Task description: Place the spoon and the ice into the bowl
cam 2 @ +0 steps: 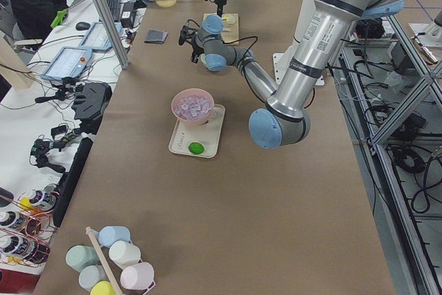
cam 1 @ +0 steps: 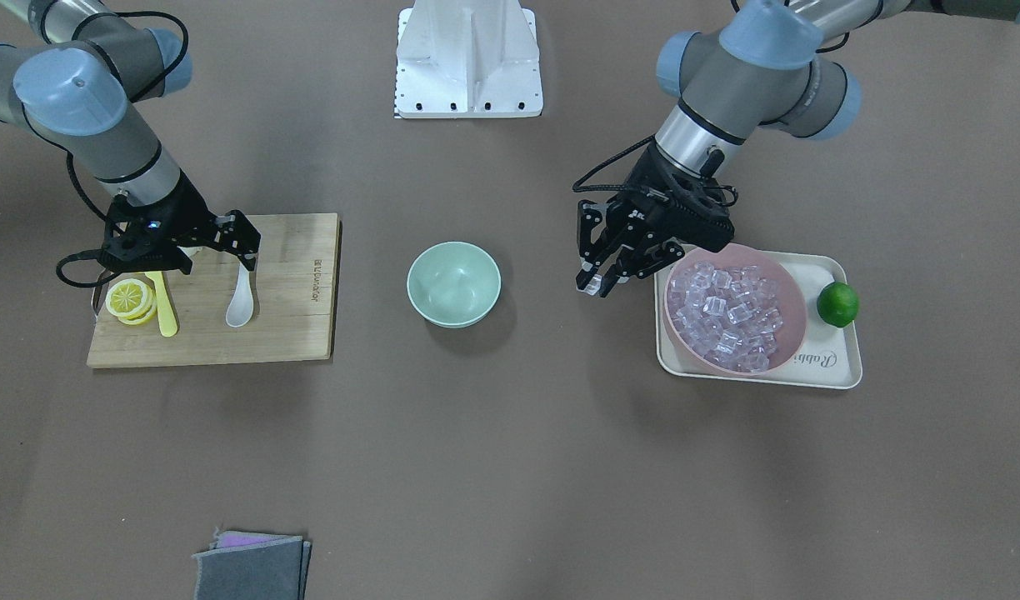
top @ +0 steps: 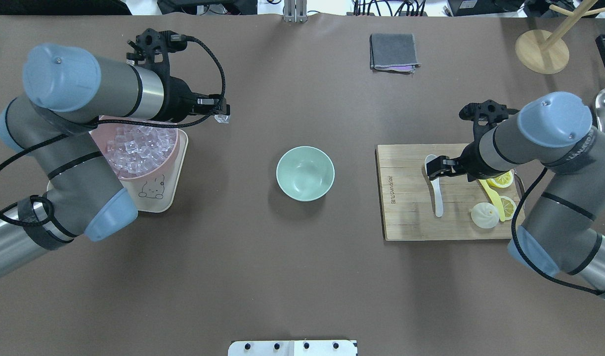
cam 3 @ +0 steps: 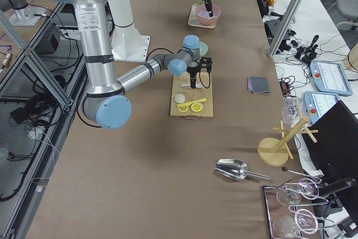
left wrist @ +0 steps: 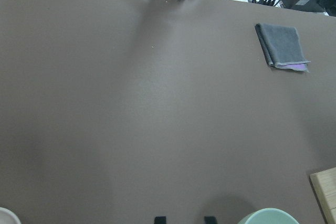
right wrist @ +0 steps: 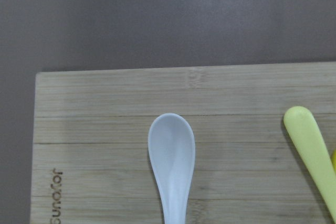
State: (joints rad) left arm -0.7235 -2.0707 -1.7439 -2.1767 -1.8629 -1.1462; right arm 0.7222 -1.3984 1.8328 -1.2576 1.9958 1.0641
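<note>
The long white spoon (cam 1: 240, 303) will lean out over the bowl's rim when the robot lowers it in, because the mint-green bowl (cam 1: 453, 285) is narrow for it.
The mint-green bowl (cam 1: 453, 283) stands empty at the table's middle; it also shows in the overhead view (top: 305, 173). My left gripper (cam 1: 600, 280) hangs beside the pink bowl's rim, toward the mint bowl, shut on a clear ice cube (top: 222, 118). The white spoon (cam 1: 240, 307) lies on the wooden cutting board (cam 1: 293, 317), scoop pointing away from the robot; it also shows in the right wrist view (right wrist: 171, 150). My right gripper (cam 1: 217, 257) is open above the spoon's handle end and is not touching it.
A pink bowl (cam 1: 792, 329) full of ice cubes (cam 1: 727, 312) sits on a cream tray (cam 1: 835, 367) with a lime (cam 1: 837, 304). Lemon slices (cam 1: 129, 298), a yellow knife (cam 1: 164, 310) and a bun (top: 484, 215) share the board. A grey cloth (cam 1: 252, 567) lies apart.
</note>
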